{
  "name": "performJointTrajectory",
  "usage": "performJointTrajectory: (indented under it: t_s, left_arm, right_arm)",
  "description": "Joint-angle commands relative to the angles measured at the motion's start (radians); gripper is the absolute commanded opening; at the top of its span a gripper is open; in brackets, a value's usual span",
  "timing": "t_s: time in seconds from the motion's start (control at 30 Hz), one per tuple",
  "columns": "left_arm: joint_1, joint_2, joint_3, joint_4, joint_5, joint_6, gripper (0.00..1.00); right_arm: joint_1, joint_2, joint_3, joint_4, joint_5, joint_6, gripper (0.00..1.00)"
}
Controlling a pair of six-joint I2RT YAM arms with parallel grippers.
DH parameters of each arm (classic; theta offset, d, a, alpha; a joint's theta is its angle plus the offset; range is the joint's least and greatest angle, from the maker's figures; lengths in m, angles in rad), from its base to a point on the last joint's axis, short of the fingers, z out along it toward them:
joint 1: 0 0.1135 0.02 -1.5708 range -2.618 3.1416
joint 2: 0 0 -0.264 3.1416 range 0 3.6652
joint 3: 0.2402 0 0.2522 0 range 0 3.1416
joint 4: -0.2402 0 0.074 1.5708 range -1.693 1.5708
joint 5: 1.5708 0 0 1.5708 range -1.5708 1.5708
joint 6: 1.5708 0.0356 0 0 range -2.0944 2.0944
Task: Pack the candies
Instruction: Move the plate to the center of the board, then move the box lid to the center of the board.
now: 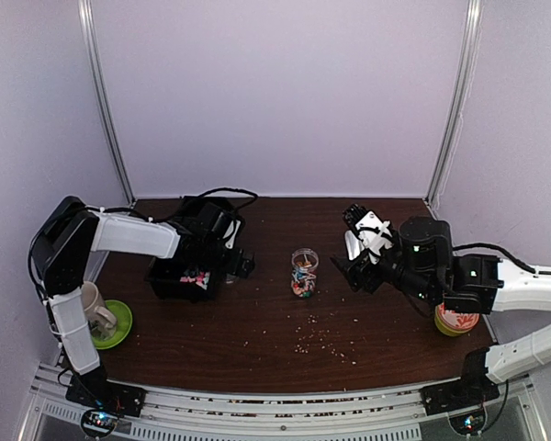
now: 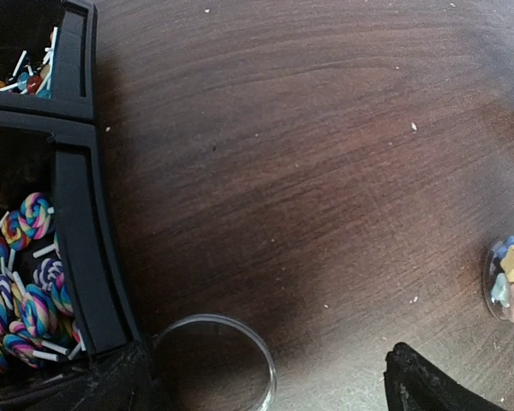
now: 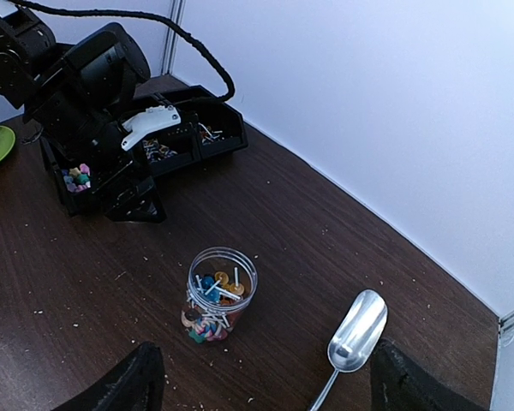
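The clear round lid [image 2: 214,366] is right up against the side of the black tray, so next I push the tray [image 2: 92,248] aside with my left gripper first and then pick up the lid.
A clear jar [image 1: 304,273] [image 3: 220,294] partly filled with candies stands mid-table; it also shows at the right edge [image 2: 510,278] of the left wrist view. More candies, swirled lollipops [image 2: 24,300], lie in the black compartment tray [image 1: 185,276] [image 2: 84,248] [image 3: 184,141]. My left gripper [image 1: 239,265] [image 2: 265,390] hangs open beside the tray, with an empty clear round rim [image 2: 218,364] near its left finger. My right gripper [image 1: 354,248] [image 3: 265,390] is open right of the jar. A metal scoop [image 3: 357,330] lies on the table, far below its fingers.
A mug on a green saucer [image 1: 106,320] stands at the near left. A pink bowl with a yellow-green rim [image 1: 455,320] sits at the right under the right arm. Pale crumbs [image 1: 321,338] are scattered over the dark wood in front of the jar.
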Motion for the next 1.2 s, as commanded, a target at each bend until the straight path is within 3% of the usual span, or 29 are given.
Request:
performJointTrajectory:
  t_s: [0.0, 0.4, 0.6, 0.77, 1.17]
  left_arm:
    - [0.021, 0.033, 0.034, -0.091, -0.060, 0.008, 0.98]
    - [0.049, 0.005, 0.012, -0.127, -0.128, 0.042, 0.98]
    - [0.052, -0.002, 0.019, -0.076, 0.091, 0.078, 0.98]
    - [0.051, 0.042, 0.068, -0.123, 0.153, 0.078, 0.98]
    - [0.058, 0.082, 0.103, -0.149, 0.058, 0.090, 0.98]
  right_arm:
    - [-0.003, 0.005, 0.025, 0.004, -0.006, 0.014, 0.83]
    - [-0.003, -0.016, 0.017, -0.005, 0.000, 0.004, 0.83]
    - [-0.003, -0.016, 0.024, -0.015, 0.001, 0.000, 0.83]
    - [-0.002, -0.017, 0.027, -0.019, 0.000, 0.001, 0.84]
    - [-0.003, -0.011, 0.027, -0.021, -0.008, 0.011, 0.84]
